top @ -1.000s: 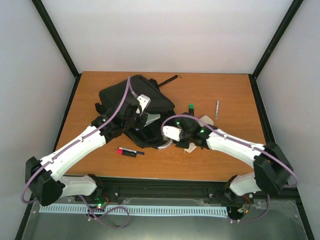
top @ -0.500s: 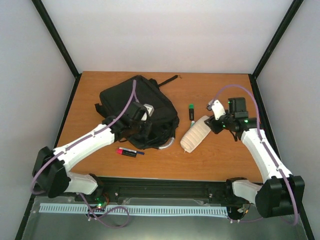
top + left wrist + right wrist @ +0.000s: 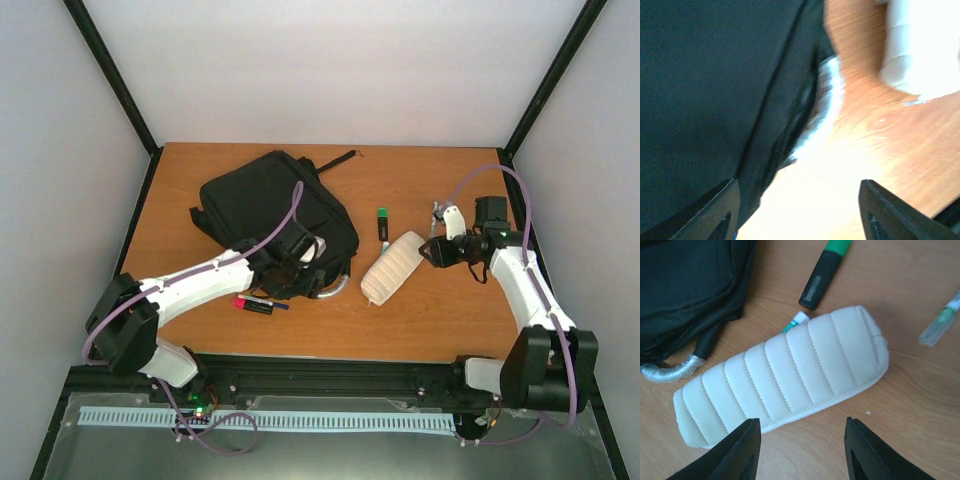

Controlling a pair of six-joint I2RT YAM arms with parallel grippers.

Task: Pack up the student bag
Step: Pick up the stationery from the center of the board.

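I will lift the student bag's top flap [image 3: 328,228], and it will fold up and open the bag's opening, since the zipper edge [image 3: 802,107] hangs apart at the bag's corner.
The student bag [image 3: 265,205] is a black backpack lying flat at the table's back left, its grey loop handle [image 3: 334,290] poking out at the near right corner. My left gripper [image 3: 312,250] hovers open over that corner; in the left wrist view the bag [image 3: 715,95] fills the left side and nothing sits between the fingers [image 3: 720,212]. My right gripper [image 3: 433,250] stands open just right of a cream ribbed pouch [image 3: 392,267]. In the right wrist view the pouch [image 3: 785,385] lies ahead of the gripper [image 3: 802,450], apart from it.
A green and black marker [image 3: 382,224] lies behind the pouch, with a small green-tipped item [image 3: 794,321] beside it. A clear pen [image 3: 940,320] lies right of them. A red and black marker [image 3: 255,304] rests near the front edge, below the bag.
The left gripper has opened and slid right along the bag's near corner. The right arm pulled away from the pouch to the right and its jaws widened.
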